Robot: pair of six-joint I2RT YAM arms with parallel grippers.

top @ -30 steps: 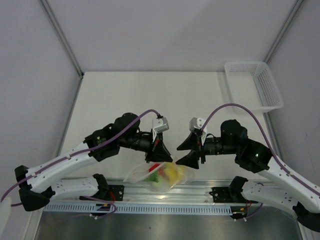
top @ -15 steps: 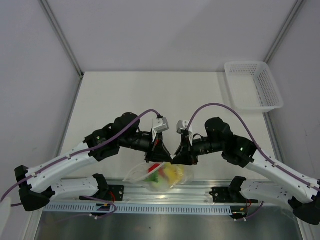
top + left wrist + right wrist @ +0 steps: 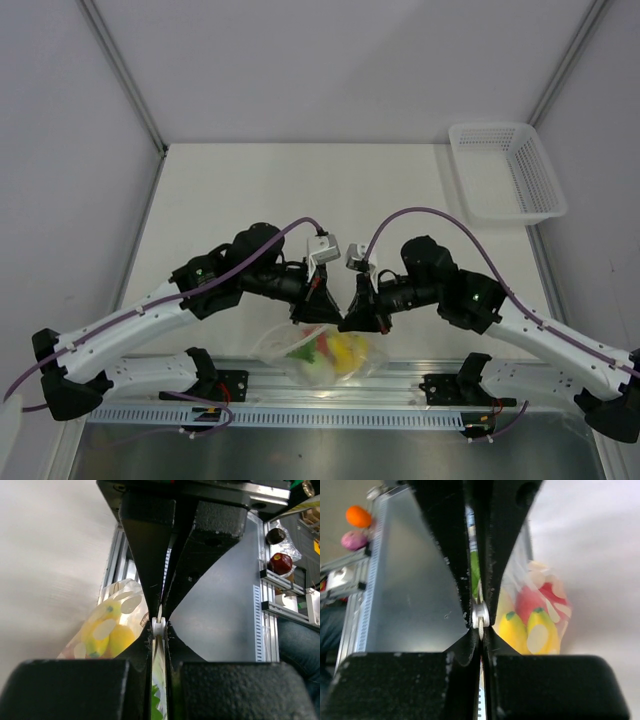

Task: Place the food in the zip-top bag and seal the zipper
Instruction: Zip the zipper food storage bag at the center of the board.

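Both of the robot's grippers are crowded together on the zipper (image 3: pixel 159 626), and the right gripper should open and take the zipper's end again right beside the left gripper before it pulls the zipper straight.
The zip-top bag (image 3: pixel 318 356) hangs at the table's near edge with the food inside. Through the plastic I see the yellow banana bunch (image 3: pixel 345 350), the red fruit (image 3: pixel 532 602) and the radish's green leaves (image 3: pixel 305 352). My left gripper (image 3: pixel 325 312) is shut on the bag's top edge, and the zipper (image 3: pixel 158 626) shows as a white strip pinched between its fingers. Right beside it, almost touching, my right gripper (image 3: pixel 352 318) is shut on the same strip (image 3: pixel 480 616). The banana bunch (image 3: pixel 107 632) bulges to the left in the left wrist view.
A white mesh basket (image 3: pixel 505 170) stands at the back right corner. An aluminium rail (image 3: pixel 400 385) runs along the near edge under the bag. Grey walls close in the table on three sides.
My right gripper has moved left to the bag's top edge and shut on it beside the left gripper. The left gripper has kept its hold. The bag has shifted slightly.
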